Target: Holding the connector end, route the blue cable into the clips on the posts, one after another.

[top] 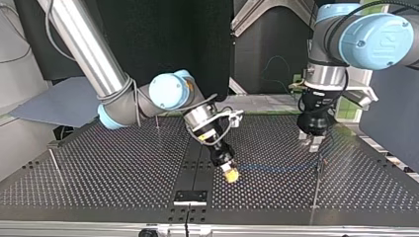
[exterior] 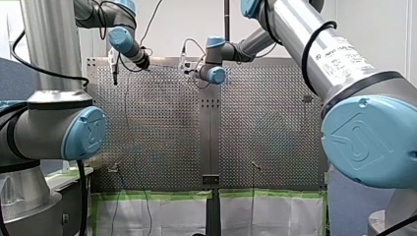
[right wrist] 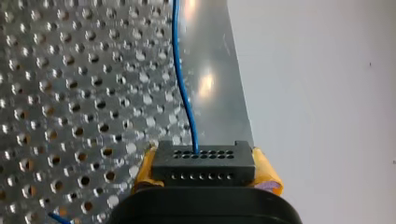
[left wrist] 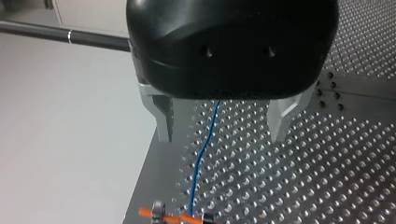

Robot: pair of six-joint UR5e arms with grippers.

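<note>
The blue cable [right wrist: 181, 72] goes up from the right gripper's fingertips [right wrist: 201, 162] in one smooth curve, so it should bend gently and stay gripped when the robot carries it along.
In the right wrist view my right gripper [right wrist: 205, 175] is shut with its yellow pads [right wrist: 266, 175] on a black multi-hole connector [right wrist: 203, 163]. The thin blue cable [right wrist: 184, 93] leaves the connector and runs ahead over the perforated table. In the top view my right gripper [top: 230, 174] is tilted low over the table's middle, and the blue cable [top: 276, 169] runs from it to a post clip [top: 320, 162]. My left gripper [top: 312, 142] hangs just behind that post. Its metal fingers [left wrist: 163, 123] stand open above the cable [left wrist: 201, 154], which leads to an orange-marked clip [left wrist: 173, 215].
Thin posts stand on the perforated table [top: 123, 173]: one at the top view's left [top: 53, 160], one further back [top: 157, 121], and one near the front right [top: 315, 195]. A black bracket [top: 190, 196] sits at the table's front middle edge.
</note>
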